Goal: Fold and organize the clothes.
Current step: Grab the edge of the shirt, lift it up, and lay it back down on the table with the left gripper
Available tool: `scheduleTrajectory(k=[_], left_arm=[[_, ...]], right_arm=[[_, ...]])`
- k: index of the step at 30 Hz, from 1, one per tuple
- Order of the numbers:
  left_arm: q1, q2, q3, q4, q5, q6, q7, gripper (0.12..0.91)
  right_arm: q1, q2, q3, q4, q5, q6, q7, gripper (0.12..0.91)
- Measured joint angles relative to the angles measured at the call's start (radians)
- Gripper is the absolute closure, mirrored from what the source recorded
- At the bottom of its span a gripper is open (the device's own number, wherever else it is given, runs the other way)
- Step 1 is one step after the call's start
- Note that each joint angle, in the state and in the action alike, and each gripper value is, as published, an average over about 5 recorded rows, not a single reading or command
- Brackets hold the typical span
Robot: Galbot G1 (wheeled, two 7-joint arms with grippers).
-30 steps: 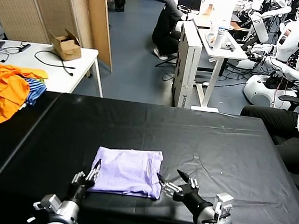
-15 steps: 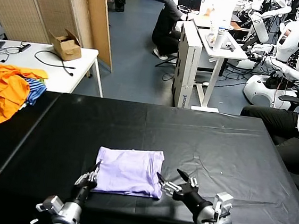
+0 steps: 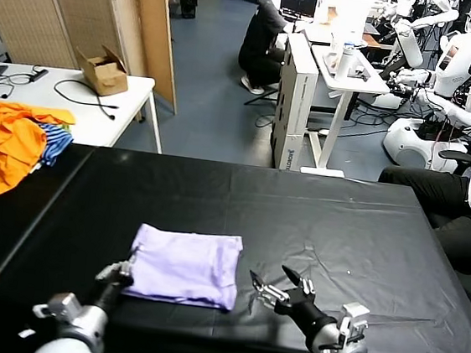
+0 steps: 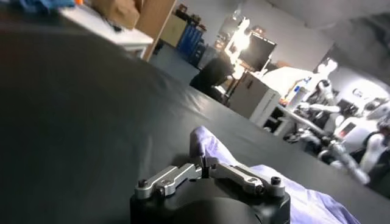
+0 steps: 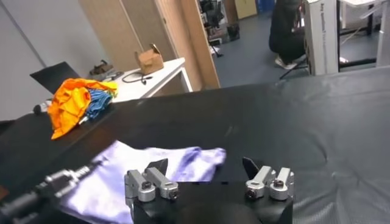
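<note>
The robot's left gripper should bring the folded lavender T-shirt's pinched left edge over to the opposite edge (image 3: 233, 275) and flip the T-shirt, because the T-shirt lies plain side up (image 3: 182, 266).
The lavender T-shirt (image 3: 182, 265) lies folded into a flat rectangle, plain side up, on the black table (image 3: 340, 221) near the front edge. My left gripper (image 3: 121, 271) is shut on the middle of the shirt's left edge; in the left wrist view the gripper (image 4: 204, 168) pinches a peak of the fabric (image 4: 292, 196). My right gripper (image 3: 275, 287) is open and empty, low over the table just right of the shirt and clear of it. In the right wrist view the gripper (image 5: 206, 165) is spread wide, with the shirt (image 5: 146, 176) beyond it.
A heap of orange and blue-striped garments (image 3: 12, 140) lies at the table's far left. A white table with a cardboard box (image 3: 103, 70) stands behind it. A seated person (image 3: 469, 201) is at the right edge. Desks and other robots stand at the back.
The shirt has slid to the left across the table with my left gripper, which holds its left edge. My right gripper has stayed open in about the same place.
</note>
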Motion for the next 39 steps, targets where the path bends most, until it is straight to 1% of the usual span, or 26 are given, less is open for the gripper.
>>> scheduleTrajectory(k=[3,7,11,14,16,18,21,23,25,28,30,32,34,39], left_arm=[[0.002,0.07,-0.053,-0.021,0.027,0.009,-0.007,0.869],[0.019,0.187,-0.132,-0.04,0.062,-0.003,-0.006,0.869],[0.047,0.298,-0.216,-0.059,0.066,-0.016,-0.004,0.869],[0.072,0.368,-0.275,-0.075,0.066,-0.017,-0.011,0.869],[0.087,0.4,-0.306,-0.088,0.071,-0.012,-0.023,0.869],[0.099,0.418,-0.324,-0.104,0.073,-0.001,-0.039,0.869],[0.115,0.415,-0.322,-0.141,0.061,0.028,-0.079,0.869],[0.12,0.396,-0.296,-0.175,0.054,0.05,-0.109,0.869],[0.116,0.365,-0.248,-0.213,0.048,0.07,-0.135,0.869],[0.091,0.305,-0.144,-0.269,0.025,0.097,-0.17,0.869],[0.066,0.261,-0.064,-0.294,0.014,0.108,-0.183,0.869],[0.044,0.218,0.017,-0.304,0.018,0.11,-0.186,0.869],[0.027,0.178,0.095,-0.302,0.036,0.105,-0.182,0.869],[-0.012,0.088,0.261,-0.252,0.089,0.092,-0.165,0.869]], right_arm=[[0.0,0.003,-0.006,-0.005,-0.009,0.004,0.001,0.118],[0.0,0.003,-0.009,-0.008,-0.01,0.004,0.002,0.118],[-0.003,0.006,-0.011,-0.01,-0.01,0.005,0.002,0.118],[-0.006,0.01,-0.015,-0.011,-0.011,0.006,0.002,0.118],[-0.007,0.013,-0.017,-0.011,-0.012,0.006,0.002,0.118],[-0.008,0.014,-0.018,-0.012,-0.013,0.007,0.002,0.118],[-0.01,0.018,-0.019,-0.014,-0.017,0.007,0.001,0.118],[-0.01,0.02,-0.021,-0.015,-0.02,0.007,0.001,0.118],[-0.011,0.021,-0.023,-0.014,-0.023,0.007,0.001,0.118],[-0.016,0.023,-0.02,-0.012,-0.028,0.007,0.002,0.118],[-0.023,0.024,-0.015,-0.011,-0.033,0.008,0.001,0.118],[-0.031,0.028,-0.01,-0.011,-0.04,0.009,0.0,0.118],[-0.038,0.034,-0.008,-0.012,-0.048,0.011,-0.002,0.118],[-0.043,0.046,-0.011,-0.008,-0.06,0.011,-0.003,0.118]])
